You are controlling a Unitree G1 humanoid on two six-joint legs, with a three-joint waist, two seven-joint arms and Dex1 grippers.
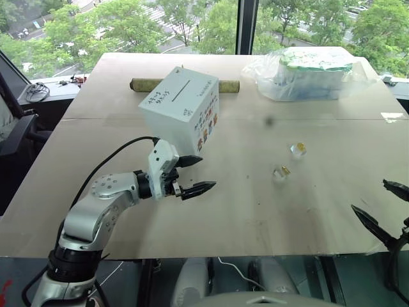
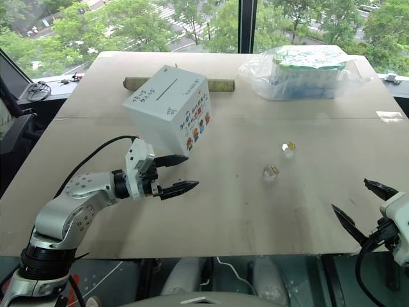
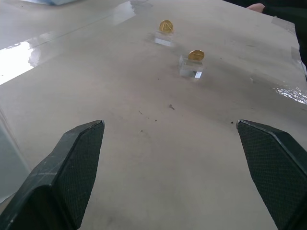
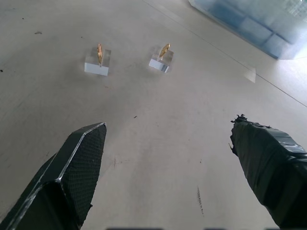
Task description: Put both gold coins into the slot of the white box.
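My right gripper's open fingers are facing the edge of the nearer gold coin (image 4: 100,54), so I keep moving toward it until the fingers close on its flat sides (image 1: 285,171).
The white box (image 1: 181,105) stands tilted at the table's middle left, its dark slot (image 1: 178,86) on the top face. Two gold coins (image 1: 298,149) (image 1: 284,171) stand on edge on small clear blocks to the right of the box; the left wrist view shows them as discs (image 3: 166,26) (image 3: 196,55). My left gripper (image 1: 208,173) hovers open just in front of the box, pointing right toward the coins, with nothing between its fingers. At the table's front right edge my right gripper (image 1: 369,195) is open and empty, the coins (image 4: 100,51) (image 4: 164,50) ahead of it.
A clear-bagged green-and-white package (image 1: 310,72) lies at the back right. A brown tube (image 1: 144,84) lies behind the box. A strip of tape (image 1: 391,116) sits near the right edge. Cables (image 1: 36,91) lie on the ledge to the left.
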